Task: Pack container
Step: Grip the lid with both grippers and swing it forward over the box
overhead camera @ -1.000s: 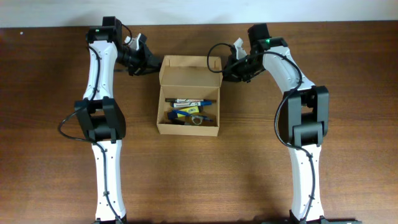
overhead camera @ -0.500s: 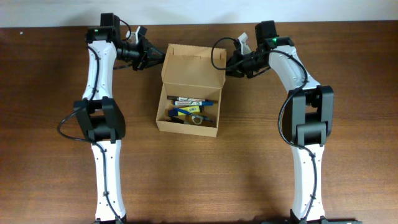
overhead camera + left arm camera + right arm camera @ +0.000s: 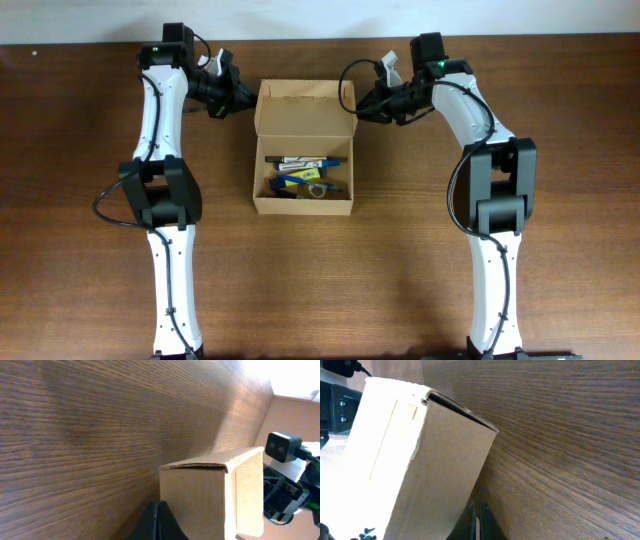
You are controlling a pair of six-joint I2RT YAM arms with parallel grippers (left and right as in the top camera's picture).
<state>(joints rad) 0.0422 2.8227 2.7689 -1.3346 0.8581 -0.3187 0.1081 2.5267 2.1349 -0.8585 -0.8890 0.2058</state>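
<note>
The lid is leaning back and my closed grippers are at its side edges [image 3: 258, 104], so next I stay at those edges, raise the lid [image 3: 264, 84] and fold it over the container.
The tan cardboard container [image 3: 262, 178] stands open at the table's middle, with pens and a tape roll [image 3: 316, 190] inside. Its lid flap [image 3: 303, 110] stands up at the far side. My left gripper [image 3: 246, 100] is shut, its tip at the lid's left edge. My right gripper [image 3: 361, 108] is shut, its tip at the lid's right edge. In the left wrist view the closed fingertips [image 3: 159, 522] rest against the lid's cardboard face [image 3: 200, 505]. In the right wrist view the closed fingertips [image 3: 477, 522] sit at the foot of the lid [image 3: 440, 465].
Dark wooden table [image 3: 420, 250] all round the box. The white wall edge runs along the far side [image 3: 320, 15]. The other arm's camera shows past the lid in the left wrist view [image 3: 285, 450].
Both grippers moved toward the far edge and the lid flap stayed up at the far side of the box. In the last half second the left gripper shifted slightly back and the lid settled a little.
</note>
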